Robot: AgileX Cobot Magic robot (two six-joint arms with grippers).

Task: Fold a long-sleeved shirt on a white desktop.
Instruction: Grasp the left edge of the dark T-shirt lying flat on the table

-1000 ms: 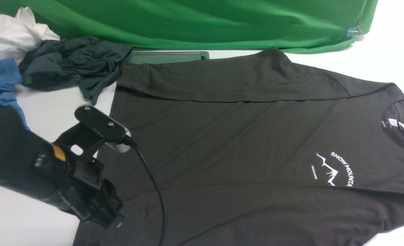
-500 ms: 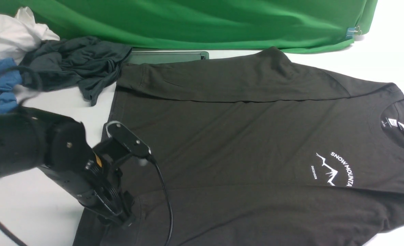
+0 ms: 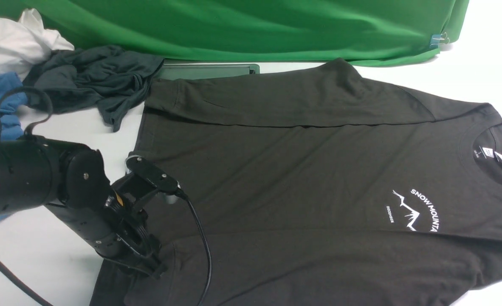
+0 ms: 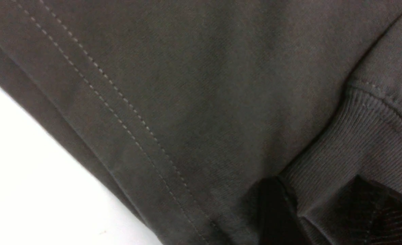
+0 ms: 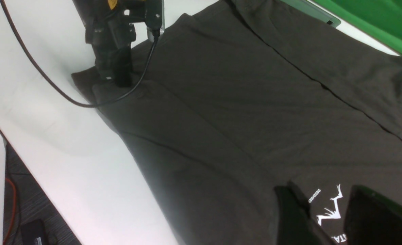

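I should expect more shirt body to be uncovered from under the near sleeve (image 3: 295,267) when I pull it inward, because a piece of shirt body (image 3: 107,285) shows past the sleeve's cuff.
The long-sleeved shirt (image 3: 297,178) lies spread on the white desktop (image 3: 77,131), collar to the right, both sleeves folded in along the body. My left gripper (image 3: 154,272) presses down at the near left corner, by the hem. In the left wrist view its fingers (image 4: 272,211) stand apart, open, with the ribbed sleeve cuff (image 4: 340,146) bunched between them. My right gripper (image 5: 321,189) is out of the front view. It hovers open above the white mountain print (image 5: 332,207), touching nothing. From there the left gripper (image 5: 117,80) shows at the far hem.
A dark grey-teal garment (image 3: 89,76), a blue garment (image 3: 0,102) and a white cloth (image 3: 13,42) lie heaped at the back left. A green backdrop (image 3: 255,25) hangs behind, with a flat dark tray (image 3: 208,70) below it. The left arm's cable (image 3: 200,246) trails over the shirt. The table's near edge (image 5: 34,163) drops to the floor.
My left arm has swung round and come down onto the shirt's near left corner. Its jaws now stand either side of the cuff. The shirt has not shifted.
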